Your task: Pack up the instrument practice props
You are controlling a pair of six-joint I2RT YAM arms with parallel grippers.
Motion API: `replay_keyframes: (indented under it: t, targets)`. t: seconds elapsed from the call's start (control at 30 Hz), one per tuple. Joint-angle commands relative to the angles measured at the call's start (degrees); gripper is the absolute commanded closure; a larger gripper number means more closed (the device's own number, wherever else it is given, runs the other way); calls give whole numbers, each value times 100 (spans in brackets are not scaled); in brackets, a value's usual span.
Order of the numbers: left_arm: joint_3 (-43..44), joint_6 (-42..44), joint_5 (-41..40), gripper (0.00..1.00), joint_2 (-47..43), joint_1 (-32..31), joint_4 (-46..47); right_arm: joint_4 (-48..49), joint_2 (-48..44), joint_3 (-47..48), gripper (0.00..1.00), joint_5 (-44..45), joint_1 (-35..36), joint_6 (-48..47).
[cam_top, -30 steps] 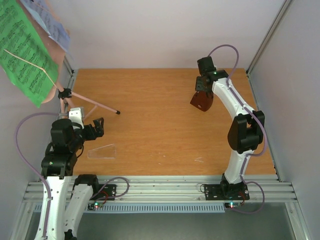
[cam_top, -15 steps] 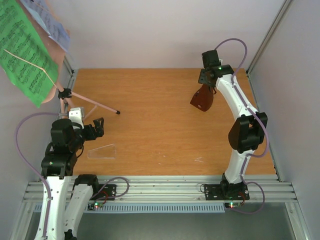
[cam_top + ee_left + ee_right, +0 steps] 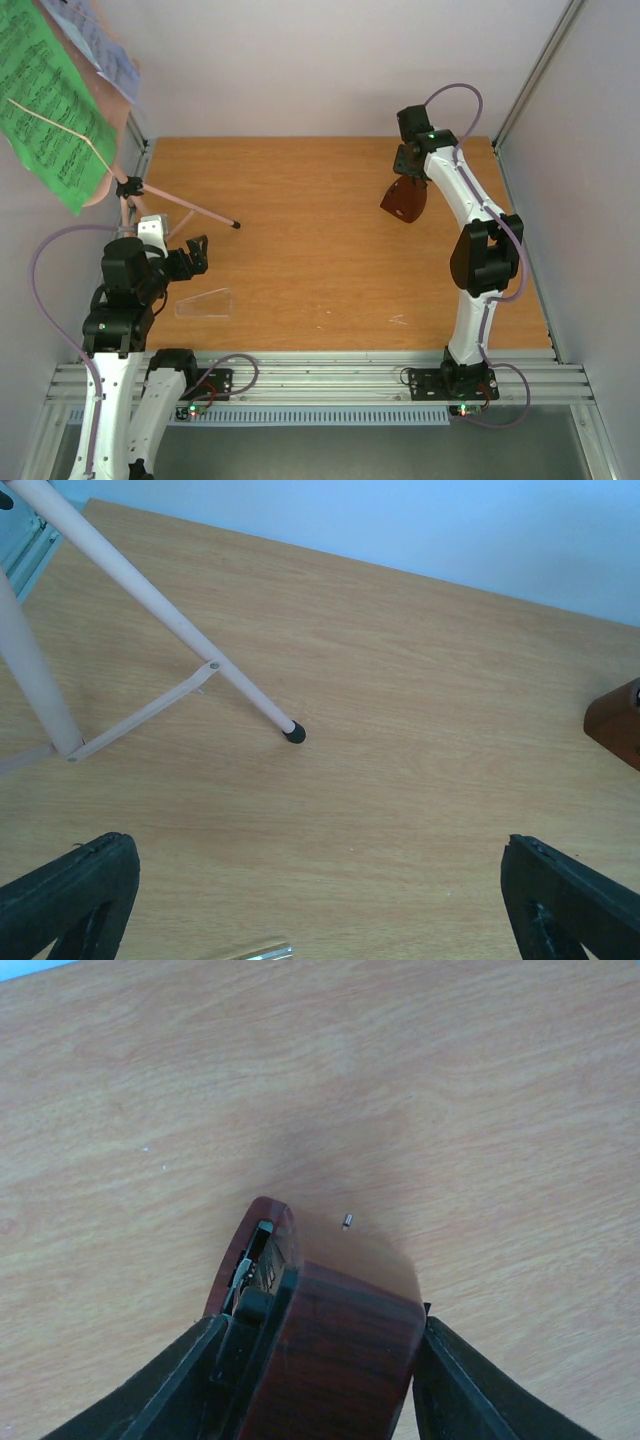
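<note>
The metronome (image 3: 404, 201) is tilted in my right gripper and is far from its clear cover, so I should put it down near the middle of the table (image 3: 332, 271) and grip it squarely.
The pink music stand (image 3: 128, 188) is at the far left; one leg (image 3: 170, 630) ends in a black foot on the table. A green music sheet (image 3: 50, 110) and a white one (image 3: 95, 40) sit on its desk. My right gripper (image 3: 405, 182) is shut on the reddish-brown metronome (image 3: 403, 202) at the far right of the table. In the right wrist view the gripper (image 3: 320, 1360) clamps the metronome (image 3: 335, 1340) from both sides. The metronome's clear cover (image 3: 205, 302) lies flat near my left gripper (image 3: 195, 255). That gripper is open and empty (image 3: 320, 910).
The wooden table (image 3: 310, 270) has walls behind and on both sides. A tiny metal bit (image 3: 346, 1222) sticks out from the metronome. The metronome's edge shows at the right of the left wrist view (image 3: 615, 725). The cover's edge shows at its bottom (image 3: 262, 950).
My right wrist has shifted a little above the metronome, which stays in about the same spot. The left arm and the stand have not moved.
</note>
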Motion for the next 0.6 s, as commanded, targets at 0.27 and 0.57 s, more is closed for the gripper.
replay_keyframes:
  t: [0.27, 0.57]
  targets:
    - [-74, 74, 72, 1, 9, -25, 277, 725, -963, -886, 63, -972, -4, -1093]
    - [-67, 83, 97, 1, 52, -25, 274, 1630, -2593, -2549, 63, -2652, 496, -2439]
